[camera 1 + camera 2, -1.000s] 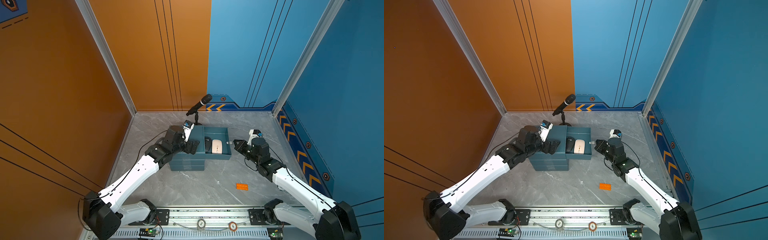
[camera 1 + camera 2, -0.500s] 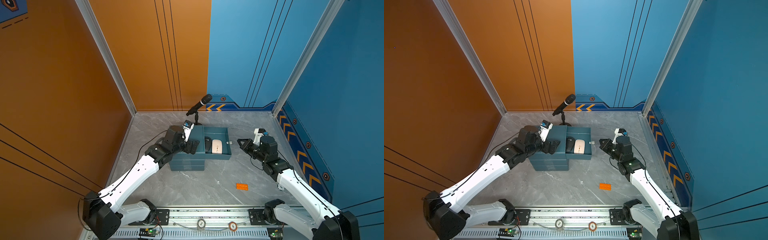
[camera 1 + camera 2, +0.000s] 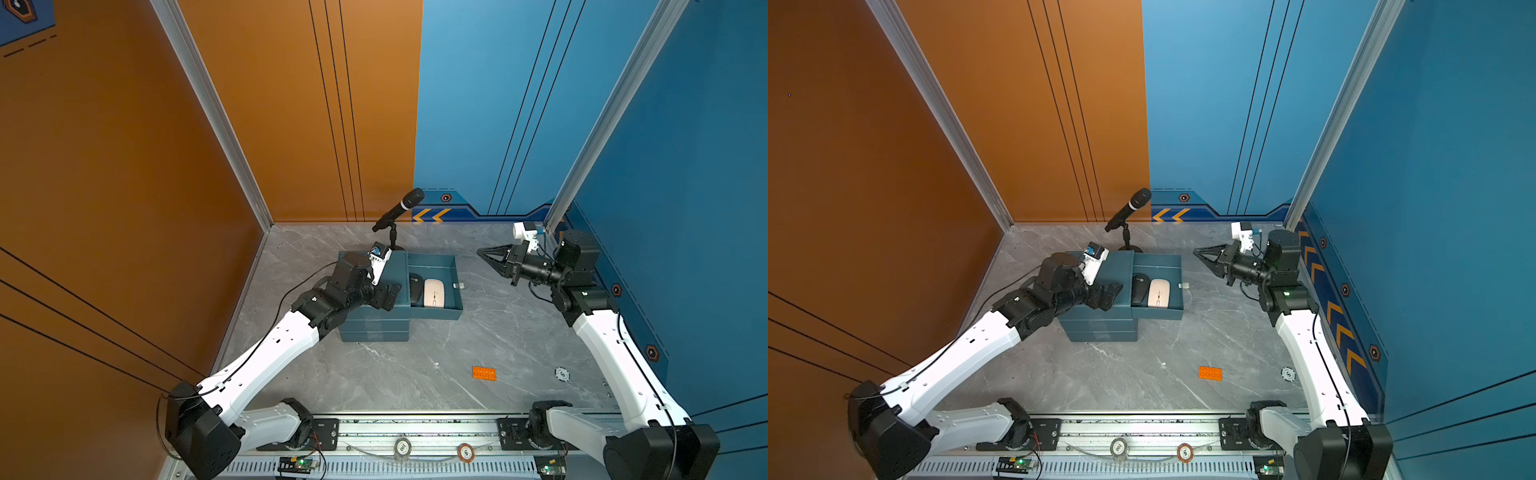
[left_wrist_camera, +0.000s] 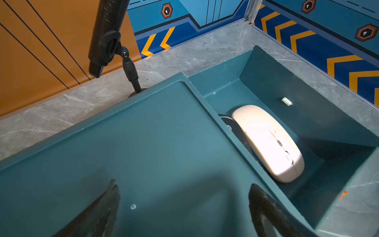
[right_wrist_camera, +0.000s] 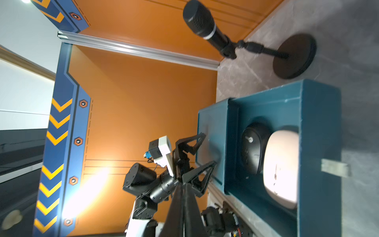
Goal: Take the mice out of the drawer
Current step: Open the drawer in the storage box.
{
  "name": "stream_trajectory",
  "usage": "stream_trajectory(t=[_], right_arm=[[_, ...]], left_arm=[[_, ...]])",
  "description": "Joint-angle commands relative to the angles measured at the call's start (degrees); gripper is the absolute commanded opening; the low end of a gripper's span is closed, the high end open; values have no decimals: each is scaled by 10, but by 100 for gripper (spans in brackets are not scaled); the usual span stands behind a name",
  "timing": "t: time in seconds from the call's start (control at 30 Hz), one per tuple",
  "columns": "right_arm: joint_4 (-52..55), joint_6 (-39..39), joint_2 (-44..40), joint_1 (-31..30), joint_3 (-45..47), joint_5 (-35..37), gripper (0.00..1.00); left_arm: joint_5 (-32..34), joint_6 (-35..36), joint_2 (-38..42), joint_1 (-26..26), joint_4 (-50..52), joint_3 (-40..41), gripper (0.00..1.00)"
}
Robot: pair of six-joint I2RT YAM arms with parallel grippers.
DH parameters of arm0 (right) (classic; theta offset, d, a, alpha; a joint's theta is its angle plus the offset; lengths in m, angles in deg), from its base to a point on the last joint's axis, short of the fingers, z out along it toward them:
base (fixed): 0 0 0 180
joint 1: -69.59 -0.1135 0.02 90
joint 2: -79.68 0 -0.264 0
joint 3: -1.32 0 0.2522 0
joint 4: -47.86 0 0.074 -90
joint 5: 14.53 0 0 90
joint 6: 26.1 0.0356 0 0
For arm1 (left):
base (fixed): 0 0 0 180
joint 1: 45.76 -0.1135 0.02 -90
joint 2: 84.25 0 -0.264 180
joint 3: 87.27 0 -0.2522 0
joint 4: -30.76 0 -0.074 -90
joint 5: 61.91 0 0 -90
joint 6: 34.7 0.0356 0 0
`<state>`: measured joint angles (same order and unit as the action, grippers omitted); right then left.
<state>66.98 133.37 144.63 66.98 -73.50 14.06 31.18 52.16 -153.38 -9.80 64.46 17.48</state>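
Note:
The pulled-out drawer has both mice uncovered [image 3: 424, 291] in it, so my right gripper should keep going toward the mice and open its fingers before it gets to the drawer's edge [image 3: 458, 276].
The teal drawer [image 3: 436, 313] stands pulled out to the right of its cabinet. Two mice lie side by side in it, a black mouse [image 3: 415, 287] and a pinkish-cream mouse [image 3: 434, 292]. Both also show in the left wrist view, the cream mouse [image 4: 268, 141] and the black mouse [image 4: 231, 125] half hidden under the cabinet's edge. My left gripper [image 3: 388, 293] is open over the cabinet's top, its fingers [image 4: 106, 205] spread with nothing between them. My right gripper [image 3: 482, 252] is shut and empty. It hangs in the air to the right of the drawer, pointing at it.
A black microphone [image 3: 397, 210] on its stand rises just behind the cabinet. An orange studded plate [image 3: 484, 372] and a small round disc [image 3: 562, 374] lie on the grey floor at the front right. The blue wall runs close behind my right arm.
My right arm has drawn back from the drawer's front, moving up, with its gripper still shut. The left arm and the mice have not moved.

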Motion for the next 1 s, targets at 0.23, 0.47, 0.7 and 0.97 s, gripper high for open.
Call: stream_trajectory(t=[0.23, 0.47, 0.7, 0.97], right_arm=[[-21, 84, -5, -4, -30, -88, 0], [-50, 119, -5, -18, -30, -91, 0], [-62, 126, -10, -31, -32, -90, 0], [-133, 210, -6, -35, -29, -96, 0]], left_arm=[[25, 15, -1, 19, 2, 10, 98], [39, 23, 6, 30, 3, 11, 98], [46, 28, 8, 36, 2, 13, 98], [49, 28, 5, 39, 2, 13, 98]])
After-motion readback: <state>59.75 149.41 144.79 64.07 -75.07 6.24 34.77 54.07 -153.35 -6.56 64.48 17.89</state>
